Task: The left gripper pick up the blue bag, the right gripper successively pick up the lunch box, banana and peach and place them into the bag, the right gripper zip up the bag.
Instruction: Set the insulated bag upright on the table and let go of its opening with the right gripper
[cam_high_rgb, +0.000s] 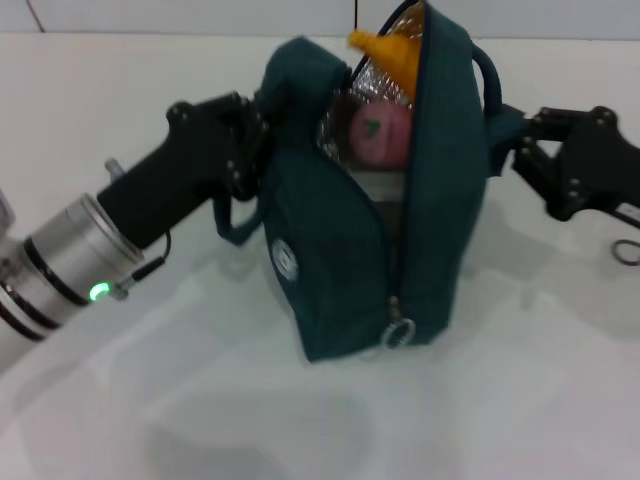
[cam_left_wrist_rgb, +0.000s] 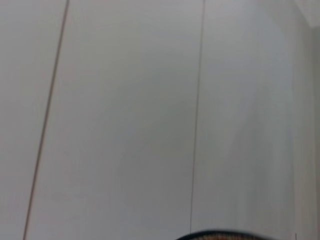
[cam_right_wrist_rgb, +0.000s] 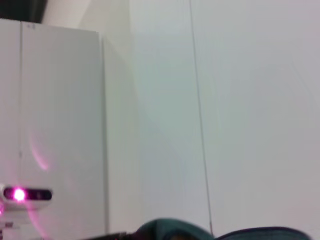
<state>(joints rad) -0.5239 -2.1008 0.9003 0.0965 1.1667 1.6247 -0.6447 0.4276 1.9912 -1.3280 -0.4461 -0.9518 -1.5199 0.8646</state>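
Observation:
I should lower the raised bag so that the banana (cam_high_rgb: 391, 57) sticking out of the bag's opening settles inside, before my right gripper takes the ring pull (cam_high_rgb: 398, 332).
The blue bag (cam_high_rgb: 350, 250) is held up above the table's middle with its top open and its silver lining showing. The banana (cam_high_rgb: 390, 50) pokes out of the opening, and the pink peach (cam_high_rgb: 380, 135) rests just below it inside. Under the peach shows a pale patch that may be the lunch box (cam_high_rgb: 385, 188); the rest of it is hidden. The zip's ring pull (cam_high_rgb: 400, 333) hangs at the near, low end. My left gripper (cam_high_rgb: 252, 135) is shut on the bag's left lip. My right gripper (cam_high_rgb: 515, 140) pinches the handle on the bag's right side.
White table (cam_high_rgb: 300, 420) all around the bag. A small loop hangs from my right arm at the right edge. The right wrist view shows white wall panels and a sliver of the bag's top (cam_right_wrist_rgb: 175, 229); the left wrist view shows wall and a dark sliver of the bag's edge.

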